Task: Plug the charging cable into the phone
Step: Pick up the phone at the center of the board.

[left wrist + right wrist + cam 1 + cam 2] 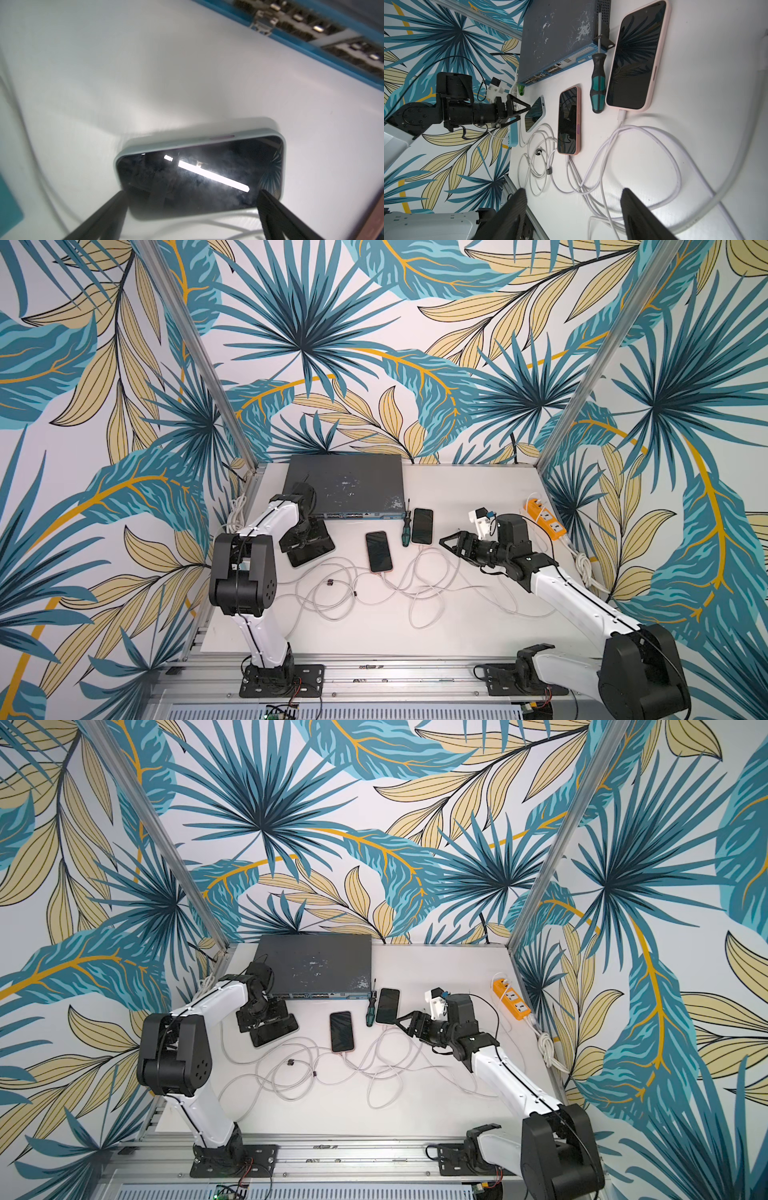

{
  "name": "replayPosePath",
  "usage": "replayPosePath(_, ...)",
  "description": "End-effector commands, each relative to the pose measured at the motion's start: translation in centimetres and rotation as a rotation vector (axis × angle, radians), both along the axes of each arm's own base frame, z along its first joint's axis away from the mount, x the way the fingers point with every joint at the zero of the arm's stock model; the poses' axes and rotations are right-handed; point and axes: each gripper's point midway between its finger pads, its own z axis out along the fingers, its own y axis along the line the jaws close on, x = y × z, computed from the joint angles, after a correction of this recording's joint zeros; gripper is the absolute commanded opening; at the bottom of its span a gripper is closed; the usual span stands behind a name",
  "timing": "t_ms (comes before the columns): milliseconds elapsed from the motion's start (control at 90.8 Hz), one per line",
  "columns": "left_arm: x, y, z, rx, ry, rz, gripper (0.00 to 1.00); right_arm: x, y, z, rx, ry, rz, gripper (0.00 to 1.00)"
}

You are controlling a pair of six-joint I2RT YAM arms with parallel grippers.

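The pale-cased phone's long side (196, 142) reaches across the opening of the robot's left gripper, so the left gripper should move back and turn until its fingers are on either side of the phone's narrow width (268, 162).
Three dark-screened phones lie on the white table. A pale-cased phone (199, 172) sits under my left gripper (192, 199), which is open with its fingertips over the phone's near end, one at each side. In the right wrist view this phone (534, 114) shows just past the left gripper (527, 108). The middle phone (378, 551) and the right phone (422, 525) each have a white charging cable (374, 593) at their near ends. The cables tangle in loops. My right gripper (446, 541) hovers open beside the right phone, holding nothing.
A grey network switch (345, 485) stands at the back. A green-handled screwdriver (406, 526) lies between the middle and right phones. An orange power strip (546, 518) lies at the right edge, and a light blue strip (512, 133) lies near the left arm.
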Motion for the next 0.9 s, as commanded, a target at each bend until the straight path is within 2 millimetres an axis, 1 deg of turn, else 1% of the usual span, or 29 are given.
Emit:
replayPosePath(0,1.0,-0.1,1.4,0.018,0.048,-0.164,1.0,0.2,0.4,-0.3,0.0,0.002,-0.004,0.74)
replayPosePath(66,1.3,-1.4,2.0,-0.044,0.057,-0.237,1.0,0.2,0.5,-0.3,0.003,0.007,-0.005,0.74)
replayPosePath(143,1.3,-2.1,3.1,-0.074,0.035,-0.294,1.0,0.2,0.6,-0.2,0.008,0.006,-0.004,0.74)
replayPosePath(187,1.1,-2.1,3.4,-0.074,0.031,-0.288,1.0,0.3,0.6,-0.1,0.009,0.002,-0.005,0.74)
replayPosePath(264,-0.1,-1.6,3.3,-0.07,0.06,-0.206,1.0,0.3,0.7,0.0,0.011,-0.006,-0.001,0.74)
replayPosePath(331,-1.8,-1.4,2.7,-0.083,0.089,-0.075,1.0,0.4,0.9,0.0,0.013,-0.005,0.001,0.75)
replayPosePath(452,-4.5,-3.5,0.9,-0.211,0.095,0.112,1.0,0.5,1.2,0.0,0.02,0.003,0.009,0.75)
replayPosePath(518,-5.3,-5.1,-0.1,-0.311,0.081,0.186,1.0,0.4,1.4,0.0,0.02,0.005,0.017,0.75)
replayPosePath(551,-5.5,-5.5,-0.4,-0.337,0.066,0.219,0.99,0.4,1.4,-0.1,0.018,0.005,0.018,0.74)
replayPosePath(595,-5.9,-5.2,-0.6,-0.328,0.044,0.261,0.98,0.3,1.4,-0.1,0.017,0.007,0.021,0.74)
replayPosePath(672,-6.4,-3.7,-0.8,-0.262,0.009,0.318,0.98,0.1,1.2,0.0,0.015,0.01,0.021,0.74)
replayPosePath(727,-6.4,-3.1,-0.9,-0.244,-0.009,0.342,0.98,0.0,1.0,0.0,0.015,0.008,0.018,0.75)
replayPosePath(782,-6.2,-2.9,-1.2,-0.249,-0.013,0.359,0.97,-0.1,0.8,0.0,0.016,0.005,0.014,0.75)
replayPosePath(892,-4.7,-2.8,-1.6,-0.265,-0.033,0.36,0.97,-0.3,0.5,0.0,0.013,0.003,0.012,0.75)
